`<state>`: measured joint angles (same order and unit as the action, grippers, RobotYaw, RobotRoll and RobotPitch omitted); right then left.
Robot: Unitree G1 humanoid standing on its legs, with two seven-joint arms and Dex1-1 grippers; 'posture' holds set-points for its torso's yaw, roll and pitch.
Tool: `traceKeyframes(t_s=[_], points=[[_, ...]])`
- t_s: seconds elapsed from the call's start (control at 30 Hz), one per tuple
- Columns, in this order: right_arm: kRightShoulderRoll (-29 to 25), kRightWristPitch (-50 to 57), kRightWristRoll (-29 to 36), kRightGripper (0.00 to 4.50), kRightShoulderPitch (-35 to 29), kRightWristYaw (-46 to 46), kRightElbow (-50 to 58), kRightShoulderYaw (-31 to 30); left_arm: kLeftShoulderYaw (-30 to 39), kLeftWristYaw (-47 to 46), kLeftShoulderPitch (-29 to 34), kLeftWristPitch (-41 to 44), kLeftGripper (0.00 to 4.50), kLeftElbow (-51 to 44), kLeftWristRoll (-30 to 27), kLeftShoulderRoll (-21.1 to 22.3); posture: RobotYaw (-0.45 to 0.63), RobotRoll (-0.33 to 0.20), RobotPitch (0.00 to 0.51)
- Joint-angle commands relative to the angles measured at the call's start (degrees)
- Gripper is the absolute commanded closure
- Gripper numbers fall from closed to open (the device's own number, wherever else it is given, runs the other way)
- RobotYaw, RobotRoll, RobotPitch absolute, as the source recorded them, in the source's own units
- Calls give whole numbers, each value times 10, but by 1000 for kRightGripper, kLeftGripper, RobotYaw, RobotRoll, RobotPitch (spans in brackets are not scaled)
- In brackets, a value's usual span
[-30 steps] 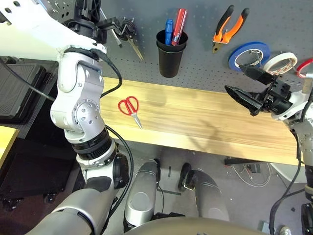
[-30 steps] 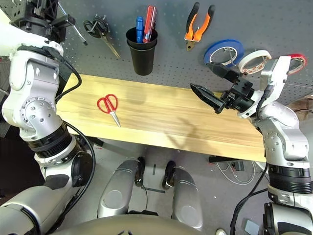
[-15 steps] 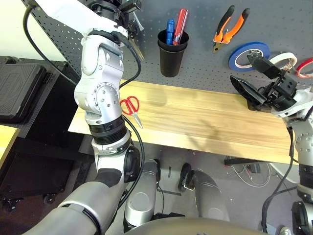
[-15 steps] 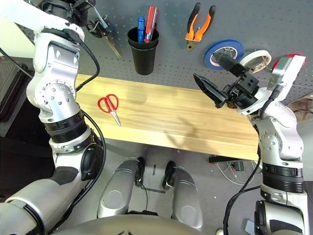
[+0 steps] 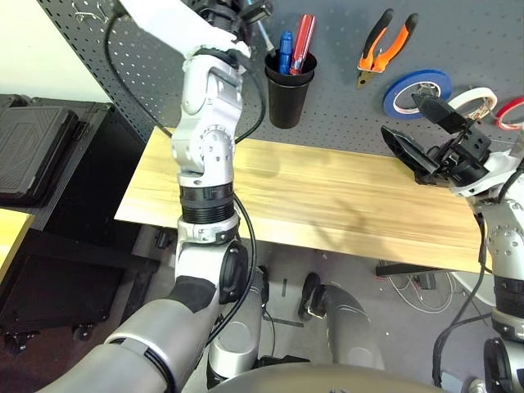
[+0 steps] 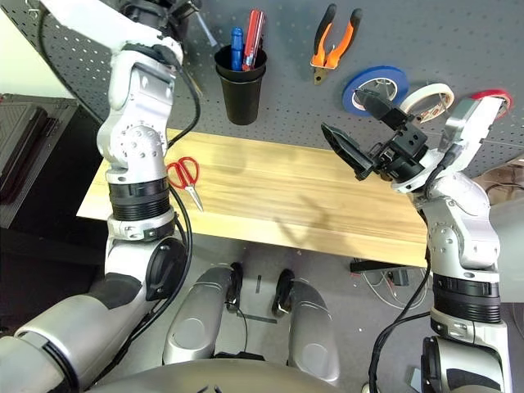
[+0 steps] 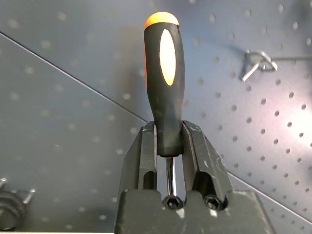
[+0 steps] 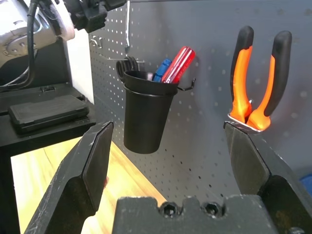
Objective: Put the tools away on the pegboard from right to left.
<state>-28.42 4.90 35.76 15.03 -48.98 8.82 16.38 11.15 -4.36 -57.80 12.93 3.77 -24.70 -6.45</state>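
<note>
I should keep lowering the screwdriver with my left gripper until it stands inside, as the screwdriver's metal end (image 6: 211,38) points down at the cup's open space (image 6: 223,60) beside the blue-handled tool.
My left gripper (image 7: 168,141) is shut on the orange-and-black screwdriver (image 7: 165,92) and holds it up against the pegboard (image 5: 344,33), just left of the black cup holder (image 5: 286,90). The thin shaft (image 6: 203,33) points toward the cup. Red-handled scissors (image 6: 184,176) lie on the wooden table (image 5: 327,196), partly behind my left forearm. The orange-and-black pliers (image 5: 381,45) and the white tape roll (image 5: 475,102) hang on the pegboard. At the right, my right gripper (image 5: 417,135) hovers open above the table, below the tape rolls, with nothing between its fingers.
The cup holds a blue-handled and a red-handled tool (image 5: 295,45). A blue tape roll (image 5: 417,90) and a red one (image 5: 512,110) hang beside the white roll. A black case (image 5: 33,155) lies on a lower surface to the left of the table.
My left arm has swung right along the pegboard, carrying the screwdriver to the cup holder's left side. The right gripper rose slightly toward the tape rolls and stays open.
</note>
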Motion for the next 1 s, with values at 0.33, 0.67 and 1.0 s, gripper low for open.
traceKeyframes(t_s=[0.33,0.67,1.0], points=[[4,-6,-10,0,-13,4,7,-4,-47,51,3,-121,3927,135,84,3,148,0,190],[4,-9,-15,0,-9,4,1,-6,-71,73,20,-162,2896,164,121,1,149,0,184],[12,-14,-19,0,-3,1,-7,-21,-64,66,29,-115,29,66,117,30,174,0,183]])
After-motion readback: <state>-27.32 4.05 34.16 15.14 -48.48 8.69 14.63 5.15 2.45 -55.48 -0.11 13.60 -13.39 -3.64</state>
